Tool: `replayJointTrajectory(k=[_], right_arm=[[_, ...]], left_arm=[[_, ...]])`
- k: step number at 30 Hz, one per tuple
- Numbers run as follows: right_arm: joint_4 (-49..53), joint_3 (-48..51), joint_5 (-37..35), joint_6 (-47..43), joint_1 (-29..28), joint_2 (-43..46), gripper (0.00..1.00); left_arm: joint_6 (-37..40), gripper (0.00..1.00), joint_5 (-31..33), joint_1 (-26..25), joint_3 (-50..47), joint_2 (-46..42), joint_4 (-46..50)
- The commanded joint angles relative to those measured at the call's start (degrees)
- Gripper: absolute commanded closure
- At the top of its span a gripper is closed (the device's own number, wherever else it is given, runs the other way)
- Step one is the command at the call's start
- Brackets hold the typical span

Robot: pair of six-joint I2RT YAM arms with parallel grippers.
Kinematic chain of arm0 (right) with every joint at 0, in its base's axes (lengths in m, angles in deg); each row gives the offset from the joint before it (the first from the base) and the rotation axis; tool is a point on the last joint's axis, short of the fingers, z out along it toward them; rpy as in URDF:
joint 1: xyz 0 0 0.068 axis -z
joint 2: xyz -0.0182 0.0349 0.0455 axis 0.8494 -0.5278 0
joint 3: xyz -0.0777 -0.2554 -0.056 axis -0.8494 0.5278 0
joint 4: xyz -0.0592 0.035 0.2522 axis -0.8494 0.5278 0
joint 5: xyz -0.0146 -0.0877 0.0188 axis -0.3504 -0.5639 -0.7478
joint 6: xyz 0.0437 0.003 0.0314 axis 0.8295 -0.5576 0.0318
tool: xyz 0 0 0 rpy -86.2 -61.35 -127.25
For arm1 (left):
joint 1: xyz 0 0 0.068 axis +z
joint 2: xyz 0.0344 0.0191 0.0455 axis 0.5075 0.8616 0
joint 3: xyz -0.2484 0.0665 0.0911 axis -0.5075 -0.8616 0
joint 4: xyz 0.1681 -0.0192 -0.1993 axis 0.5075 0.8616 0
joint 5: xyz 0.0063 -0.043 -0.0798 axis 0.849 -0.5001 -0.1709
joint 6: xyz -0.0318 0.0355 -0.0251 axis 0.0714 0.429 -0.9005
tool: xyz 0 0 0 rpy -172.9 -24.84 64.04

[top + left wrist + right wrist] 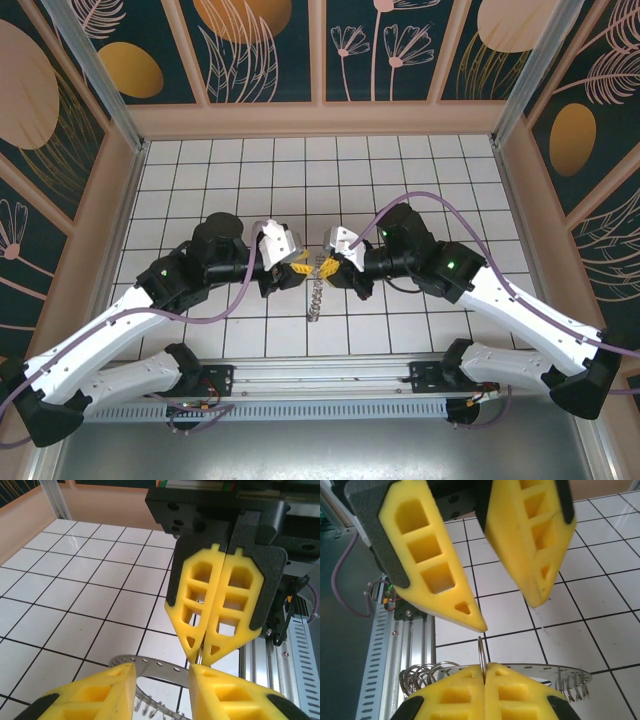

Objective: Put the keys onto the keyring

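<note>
The keyring in my right gripper [482, 655] is in line with one finger of the left gripper, so next the left gripper moves over, centres on the ring's free edge [480, 641] and closes.
A thin metal keyring [481, 652] stands on edge, pinched between the fingertips of my right gripper [484, 672], which is shut on it. My left gripper [162, 690] faces it tip to tip and is open, with nothing between its fingers [95, 695]. In the left wrist view the right gripper [202, 657] shows closed just above the left one's right fingertip. In the top view both grippers [293, 268] [328, 263] meet over the table's middle. I cannot pick out the keys; they are hidden or out of view.
Below the grippers, a curved perforated metal strip [545, 670] carries bunches of wire loops [420, 677] at its ends; from above it looks like a small metal cluster [315, 297]. The white tiled table [420, 170] has wooden walls, and an aluminium rail [320, 378] runs along its near edge.
</note>
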Motion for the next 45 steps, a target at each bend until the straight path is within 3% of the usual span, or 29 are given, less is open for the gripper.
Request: replayJointTrajectory(k=[1,14,27,37,39,41,45], right_arm=[[0.2,-2.2,1.8,-0.1,-0.4,0.6,1.0],[-0.1,-2.3,2.3,0.5,-0.4,0.3,1.0],[-0.6,-2.0,2.8,0.7,-0.4,0.6,1.0],[-1.8,-1.6,3.0,0.8,-0.4,1.7,1.0],[-1.8,-1.5,3.1,0.8,-0.3,1.7,1.0],[-2.0,-1.5,3.1,1.0,-0.3,1.9,1.0],[-2.1,-1.4,2.8,1.3,-0.4,2.1,1.0]], left_arm=[[1.7,0.67,-2.4,-0.4,2.1,0.5,1.3],[1.6,0.66,-5.1,-2.1,2.1,2.8,1.6],[2.0,0.82,-3.6,-2.1,1.2,3.9,-0.3],[1.6,0.79,-5.0,-2.1,0.4,4.2,-1.9],[1.4,0.85,-5.6,-2.1,0.1,3.9,-2.4],[0.8,1.0,-6.3,-2.1,0.1,3.1,-3.7],[-1.0,1.0,-6.8,-2.1,-2.9,0.5,-7.1]])
